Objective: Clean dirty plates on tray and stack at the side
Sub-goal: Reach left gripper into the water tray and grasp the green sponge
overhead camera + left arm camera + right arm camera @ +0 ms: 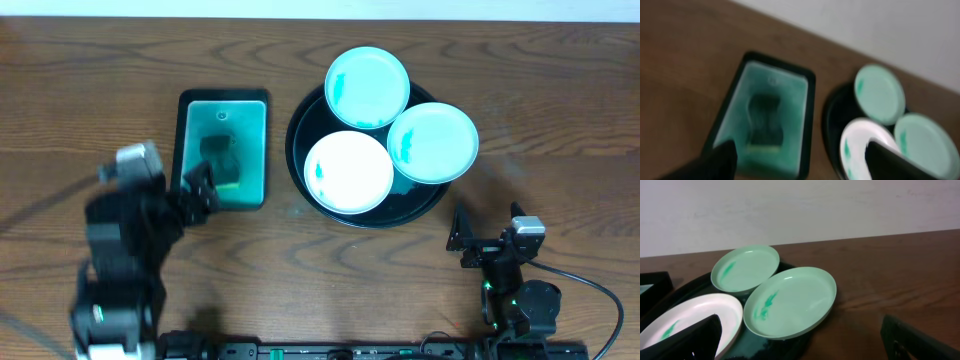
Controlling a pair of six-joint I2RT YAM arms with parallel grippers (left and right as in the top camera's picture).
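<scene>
My left gripper should keep going down toward the dark sponge (221, 160) until the sponge's middle is between its open fingers, because those fingers line up across the sponge's narrow way (765, 119).
Three small white plates tinted teal lie in the round black pan (298, 140): one at the back (367, 88), one at the right (432, 142) overhanging the rim, one at the front left (348, 172). Each has teal-green smears. My left gripper (203, 190) is open and empty over the near left edge of the teal tray; the wrist view is blurred (800, 167). My right gripper (465, 240) is open and empty near the front edge, right of the pan. In the right wrist view its fingers (800, 345) frame the right plate (790, 302) and the pan (772, 347).
A rectangular teal tray (190, 150) with a dark sponge (222, 155) lies left of the pan; it shows in the left wrist view (732, 107) with the sponge (764, 117). Dark-brown wood tabletop (560, 120) surrounds everything. A wall stands behind the table.
</scene>
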